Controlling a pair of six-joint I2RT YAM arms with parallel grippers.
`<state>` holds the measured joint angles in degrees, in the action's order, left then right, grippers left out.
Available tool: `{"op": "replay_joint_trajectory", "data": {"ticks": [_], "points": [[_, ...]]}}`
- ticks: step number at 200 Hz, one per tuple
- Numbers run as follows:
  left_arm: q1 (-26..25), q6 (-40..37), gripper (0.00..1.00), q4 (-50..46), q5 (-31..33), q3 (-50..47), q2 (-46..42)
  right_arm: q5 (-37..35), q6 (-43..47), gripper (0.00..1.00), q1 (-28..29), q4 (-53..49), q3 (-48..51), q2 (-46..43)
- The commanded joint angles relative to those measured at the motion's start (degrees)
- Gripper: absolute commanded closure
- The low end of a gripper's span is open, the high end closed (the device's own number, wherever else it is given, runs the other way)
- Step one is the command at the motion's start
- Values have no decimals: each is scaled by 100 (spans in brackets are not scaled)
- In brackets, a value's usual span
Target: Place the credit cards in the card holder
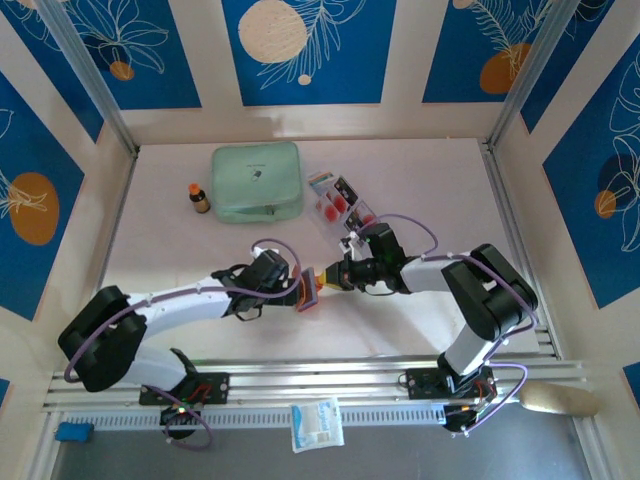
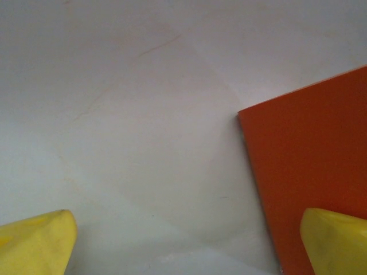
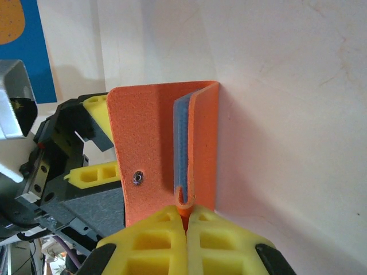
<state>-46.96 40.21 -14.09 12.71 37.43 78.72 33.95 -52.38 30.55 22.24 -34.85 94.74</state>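
Observation:
The card holder is standing on edge by its snap tab (image 3: 184, 200), so next my right gripper releases the tab while my left gripper presses the orange panel (image 3: 140, 146) flat.
The orange-red card holder (image 1: 311, 292) stands half open on edge at the middle of the table, between the two grippers. My right gripper (image 3: 186, 212) is shut on its snap tab, and the greyish-blue sleeves (image 3: 182, 143) show between the two orange flaps (image 3: 150, 143). My left gripper (image 2: 186, 246) is open, its yellow fingers (image 2: 34, 243) wide apart, one of them over the holder's orange panel (image 2: 309, 166). In the top view the left gripper (image 1: 299, 290) and the right gripper (image 1: 331, 277) nearly meet. A clear plastic box with red and black things in it lies behind them.
A mint-green zip pouch (image 1: 257, 181) lies at the back, with a small brown bottle (image 1: 199, 198) to its left. Something striped shows at the back end of the clear box. A white packet (image 1: 317, 424) rests on the front rail.

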Motion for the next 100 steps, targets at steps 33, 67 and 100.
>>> {"op": "replay_joint_trajectory", "data": {"ticks": [33, 67, 100], "points": [[-25, -136, 0, 138, -100, 212, 269, -311, 375, 62, -88, -936, -122, -391], [-24, -134, 0, 206, -172, 177, 424, -693, 615, 61, -137, -1560, -211, -708], [-24, -127, 0, 230, -223, 159, 547, -852, 653, 64, -75, -1739, -239, -821]]}}
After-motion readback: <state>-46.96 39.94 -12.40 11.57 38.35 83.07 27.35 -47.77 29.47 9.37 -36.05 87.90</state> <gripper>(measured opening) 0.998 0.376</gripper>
